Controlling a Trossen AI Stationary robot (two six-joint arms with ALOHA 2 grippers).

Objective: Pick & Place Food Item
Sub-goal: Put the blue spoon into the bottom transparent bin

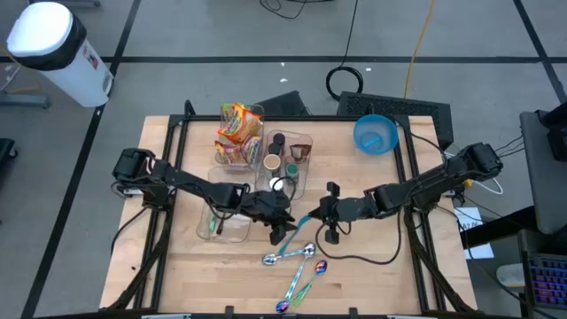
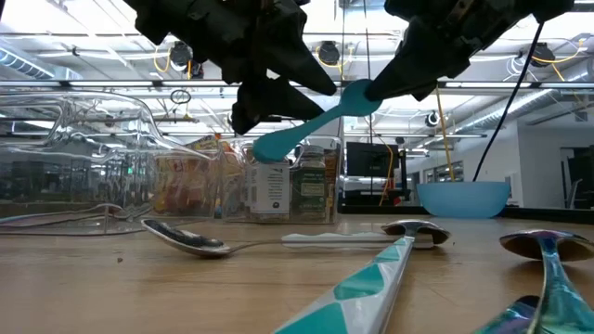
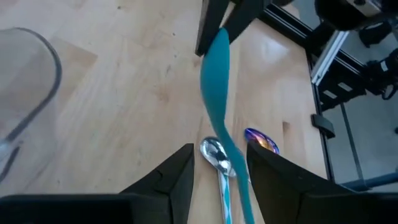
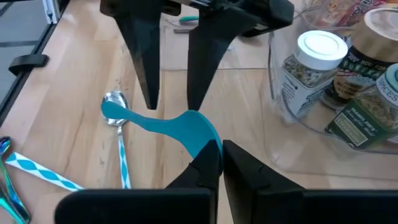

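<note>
The clear cutlery container (image 1: 223, 229) is on my left gripper's side, and my right gripper is holding the teal spoon. So my left gripper should first take the spoon's handle (image 2: 308, 128).
A teal plastic spoon (image 4: 163, 124) hangs in the air over the middle of the table (image 1: 372, 275), with my right gripper (image 4: 217, 152) shut on it. My left gripper (image 3: 221, 152) is open, one finger on either side of the spoon's thin handle (image 3: 235, 163). Food packets (image 1: 237, 133) stand in a clear container at the far side of the table. Spice jars (image 4: 323, 59) stand in a clear bin (image 1: 301, 142) beside them. My right gripper pinches the teal spoon's wide end (image 4: 202, 134) between its two fingers, coming slantwise down from the table's right side. The spoon is lifted clear, its handle sloping down toward my left gripper. My left gripper: I cannot tell whether a finger (image 3: 261, 171) touches the handle.
Two metal spoons (image 1: 292, 255) and a patterned one (image 1: 301, 283) lie on the wood below the grippers, toward the near edge. A clear container (image 1: 226, 221) stands upright at the left. A blue bowl (image 1: 375, 135) stands at the far right.
</note>
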